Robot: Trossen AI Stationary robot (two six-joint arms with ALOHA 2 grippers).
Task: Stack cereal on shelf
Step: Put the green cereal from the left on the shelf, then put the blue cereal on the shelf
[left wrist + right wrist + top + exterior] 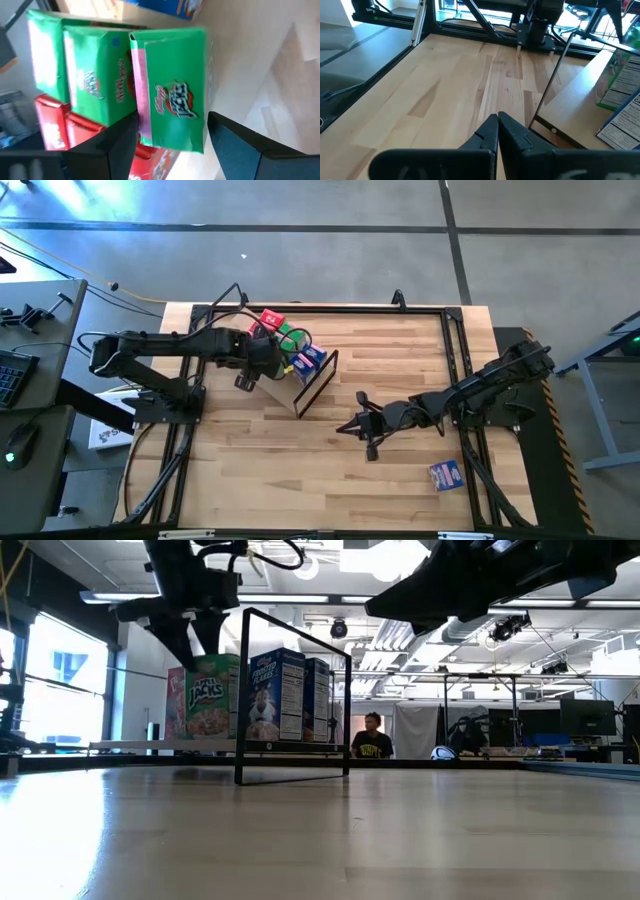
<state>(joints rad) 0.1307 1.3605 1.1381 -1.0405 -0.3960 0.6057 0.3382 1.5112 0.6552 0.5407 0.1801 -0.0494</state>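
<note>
The near green box (171,87) stands slightly crooked to its row, so next my left gripper releases it, shuts its fingers and nudges the box's front side (211,703) into line.
The shelf (283,388), a tan panel with a dark metal frame (295,690), lies at the table's far left. Red (272,320), green (292,338) and blue (310,358) cereal boxes stand upright on it in a row. My left gripper (172,145) hangs open over the near green box (172,100), with a finger on each side of its top end. My right gripper (345,425) hovers shut above the middle of the table, to the right of the frame, holding nothing. One blue cereal box (446,474) lies flat on the table at the near right. My left gripper comes from above, slanting down, with its fingers (120,145) astride the green box's upper end (150,135). I cannot tell whether a finger touches the box's narrow side. The box stands upright on the shelf beside the other boxes.
Black rails (455,360) frame the tabletop. Bare wood (300,470) lies between the shelf and the near edge. A person (372,740) is in the room beyond the table. A keyboard and a mouse (20,442) sit on a desk off the left side.
</note>
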